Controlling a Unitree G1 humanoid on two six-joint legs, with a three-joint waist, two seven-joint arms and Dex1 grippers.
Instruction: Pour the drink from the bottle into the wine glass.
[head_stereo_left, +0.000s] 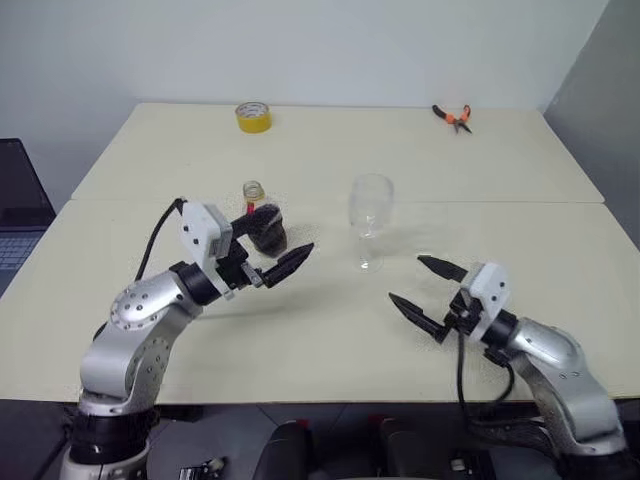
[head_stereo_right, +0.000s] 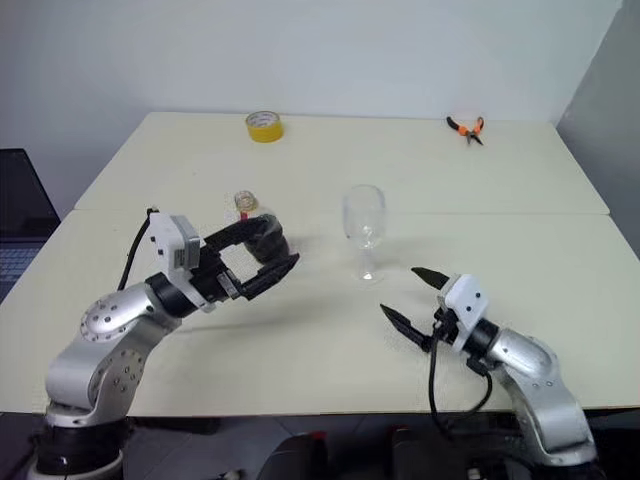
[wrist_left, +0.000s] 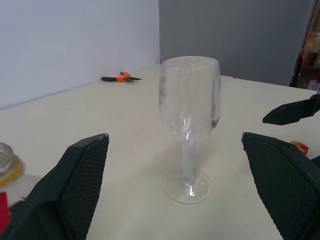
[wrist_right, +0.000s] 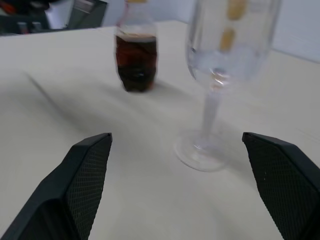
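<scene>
The dark drink (head_stereo_left: 270, 238) will flow straight out into the wine glass when I pour, because the bottle's opening (head_stereo_left: 253, 187) shows an open rim.
The bottle (head_stereo_left: 256, 205) stands upright on the table, left of centre, with dark drink (wrist_right: 136, 62) filling its lower body. My left gripper (head_stereo_left: 292, 232) hovers open just in front of it. One finger crosses the bottle's front, and the bottle sits outside the jaws, not between them. The wine glass (head_stereo_left: 370, 215) stands upright to the bottle's right, and it looks clear inside. My right gripper (head_stereo_left: 406, 279) is open near the front of the table, right of the glass and apart from it. Both grippers point toward the glass (wrist_left: 190, 100).
A yellow tape roll (head_stereo_left: 253, 116) lies at the back of the table and orange-handled pliers (head_stereo_left: 453, 116) at the back right. A seam (head_stereo_left: 500, 203) runs across where two tabletops meet. A laptop (head_stereo_left: 20, 210) sits off the left edge.
</scene>
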